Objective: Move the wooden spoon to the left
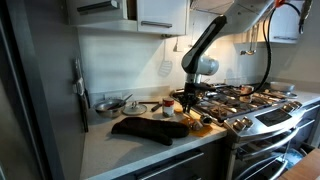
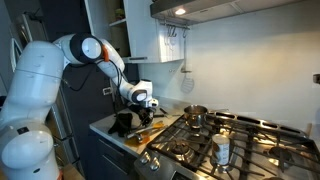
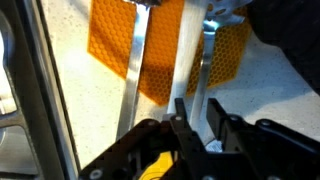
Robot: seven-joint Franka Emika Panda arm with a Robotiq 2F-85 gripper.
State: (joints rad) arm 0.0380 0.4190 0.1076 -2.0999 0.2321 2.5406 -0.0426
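Note:
The robot gripper's fingers are still above the utensil handles (image 3: 205, 72), so the gripper should move lower next, before it grips a handle.
In the wrist view a pale, slim handle of the wooden spoon (image 3: 187, 60) runs down over an orange honeycomb mat (image 3: 108, 40) and toward my gripper (image 3: 195, 108). The two dark fingers stand close together with the handle still below them. The spoon's bowl is not clear in this view. In both exterior views the gripper (image 1: 190, 103) (image 2: 143, 106) is low over the counter, between the dark cloth (image 1: 140, 128) (image 2: 122, 122) and the stove. An orange patch (image 1: 200, 121) lies just under it.
A second pale strip (image 3: 134, 70) lies parallel beside the handle. A metal bowl stands at the back of the counter. The gas stove (image 1: 250, 100) (image 2: 235, 140) adjoins the counter, with a pot (image 2: 195, 115) on a burner. A wall bounds the counter's far end.

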